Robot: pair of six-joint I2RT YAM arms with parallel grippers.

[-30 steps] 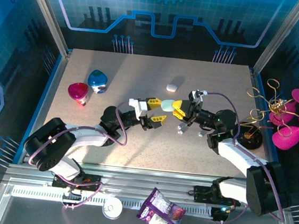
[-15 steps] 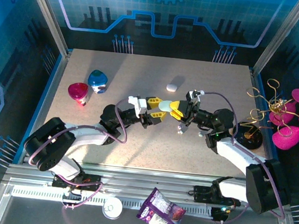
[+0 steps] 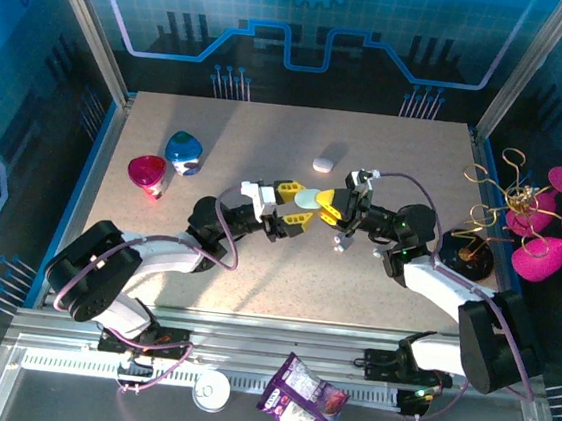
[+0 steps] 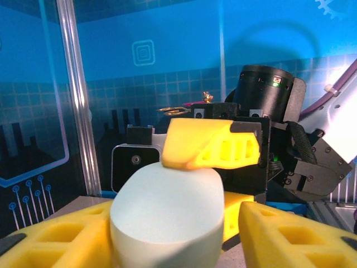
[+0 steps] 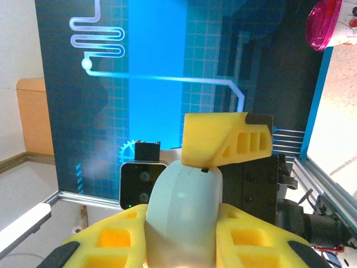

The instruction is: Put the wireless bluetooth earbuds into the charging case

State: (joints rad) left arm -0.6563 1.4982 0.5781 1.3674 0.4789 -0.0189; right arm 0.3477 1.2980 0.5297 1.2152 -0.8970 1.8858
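Both fingers of the robot's right gripper are clamped on the charging case, so next the left gripper takes it first. The right gripper should then back away and return at a different angle.
A mint pebble-shaped charging case hangs above mid-table between both grippers. My right gripper is shut on it; in the right wrist view the case sits tight between both yellow fingers. My left gripper stands open around the case: its left finger touches the case, while its right finger stands apart with a gap. A tiny white-grey earbud lies on the table under the right gripper. A white case lies closed farther back.
A red cup and a blue cup stand at the left. A gold wire stand with pink discs stands on the table at its right edge. A snack bag and a white lid lie in front of the arm bases.
My right gripper and the mint case have drifted slightly left. The left gripper's jaws narrowed on the case. The right gripper's hold is unchanged.
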